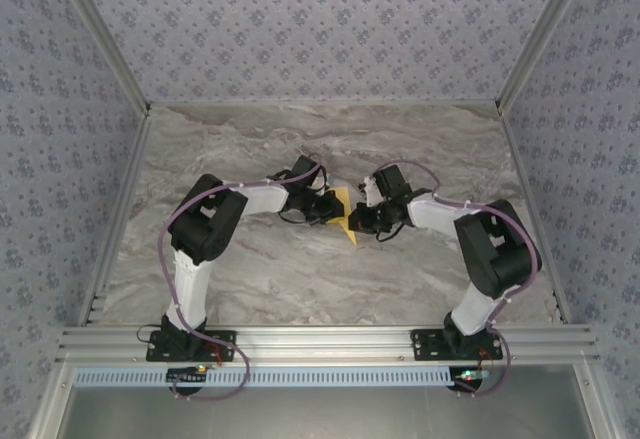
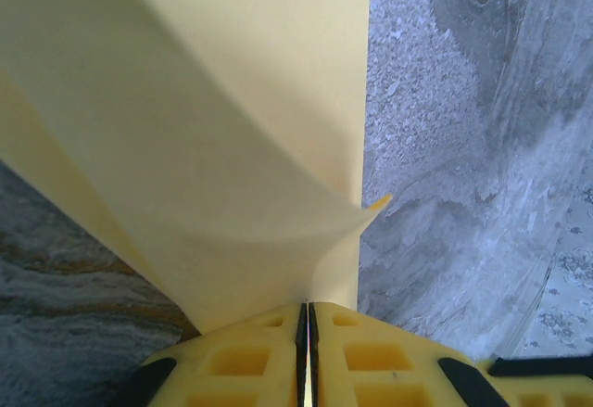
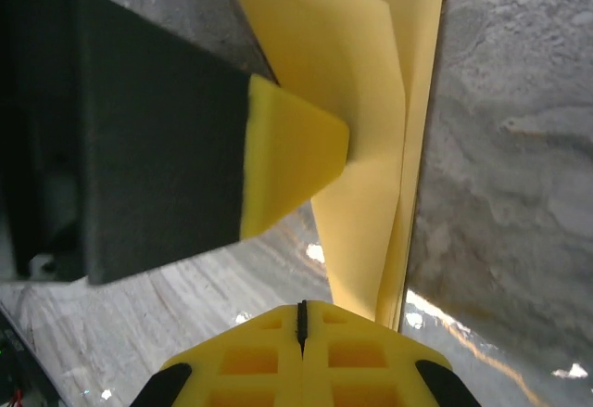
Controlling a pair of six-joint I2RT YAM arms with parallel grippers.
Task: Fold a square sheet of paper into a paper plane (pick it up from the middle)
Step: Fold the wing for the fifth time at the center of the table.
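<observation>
The robot's right gripper should slide along the paper's narrow end (image 3: 360, 294) to its tip next while the left gripper keeps the folded flap (image 3: 366, 161) down, because the flap doesn't lie flat yet and curves up in front of the left gripper's fingers.
The square sheet of paper (image 1: 345, 221) is yellow-orange and folded into overlapping layers with a narrow pointed outline. It sits at the middle of the table between the two arms. My left gripper (image 1: 330, 209) is shut on it. In the left wrist view the paper (image 2: 232, 129) curves up out of the closed jaws of the left gripper (image 2: 308, 307). My right gripper (image 1: 362, 221) is shut, and the seam of the right gripper (image 3: 301, 307) shows nothing in it. The folded layers (image 3: 371, 101) pass just right of its tip. The left gripper's finger (image 3: 287, 161) presses on the paper from the left.
The grey marble table (image 1: 300, 279) spreads out around the arms. Patterned walls (image 1: 320, 19) enclose it at the back and both sides. An aluminium rail (image 1: 320, 341) with both arm bases runs along the near edge.
</observation>
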